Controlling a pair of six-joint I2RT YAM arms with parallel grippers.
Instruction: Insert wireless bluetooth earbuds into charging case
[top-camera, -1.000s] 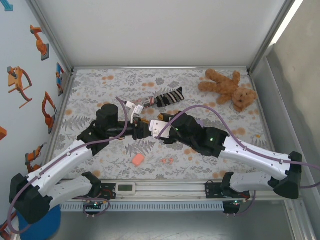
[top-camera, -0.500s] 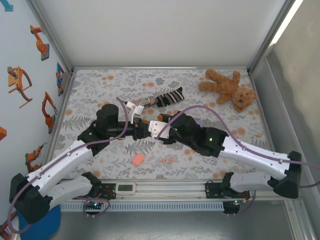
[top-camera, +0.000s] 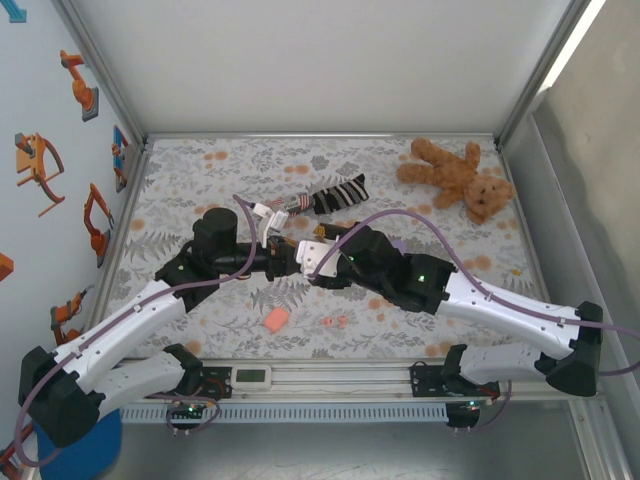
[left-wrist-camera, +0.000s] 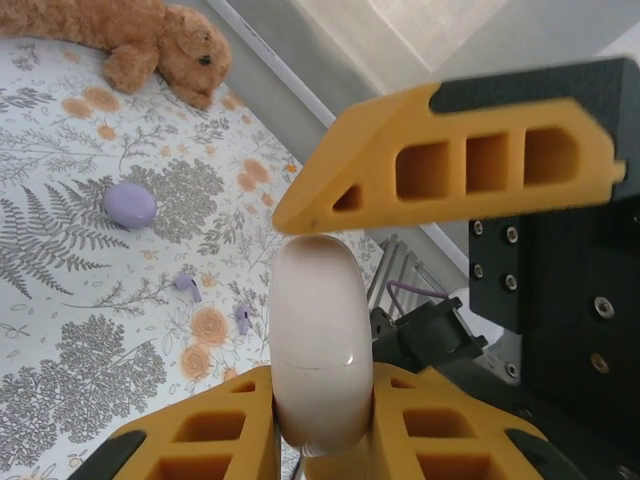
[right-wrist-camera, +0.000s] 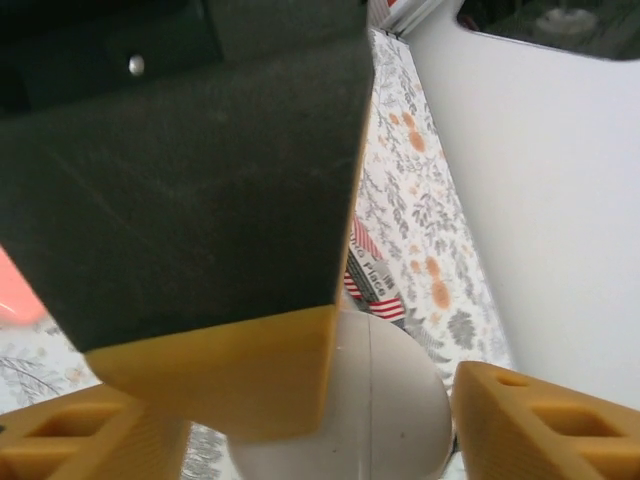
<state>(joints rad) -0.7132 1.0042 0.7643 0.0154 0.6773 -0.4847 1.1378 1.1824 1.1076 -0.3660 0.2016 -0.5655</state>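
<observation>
I should open the white charging case's lid (left-wrist-camera: 318, 295) with my right gripper while my left gripper pulls the lower half (left-wrist-camera: 321, 405) back, because the lid is shut beside my right gripper's finger.
A white pebble-like charging case (left-wrist-camera: 318, 340) is held in the air, closed, over the middle of the table. My left gripper (left-wrist-camera: 320, 392) is shut on its lower half. The two grippers meet tip to tip, left gripper (top-camera: 289, 257) against right gripper (top-camera: 312, 258). My right gripper (right-wrist-camera: 330, 425) stands open around the same case (right-wrist-camera: 400, 400), with a gap at its left finger. One right finger (left-wrist-camera: 450, 160) hangs just over the case top. The coral-red earbuds (top-camera: 335, 321) lie on the mat near the front edge, in front of both grippers.
A salmon-orange case (top-camera: 275, 319) lies left of the earbuds. A purple case (left-wrist-camera: 129, 205) and two purple buds (left-wrist-camera: 187, 285) lie on the mat. A teddy bear (top-camera: 457, 177) lies at the back right; a striped sock (top-camera: 338, 194) and a small packet (top-camera: 268, 212) lie behind the grippers.
The left jaws have closed onto the white case. The right jaws have opened off it. Both arms stay almost where they were.
</observation>
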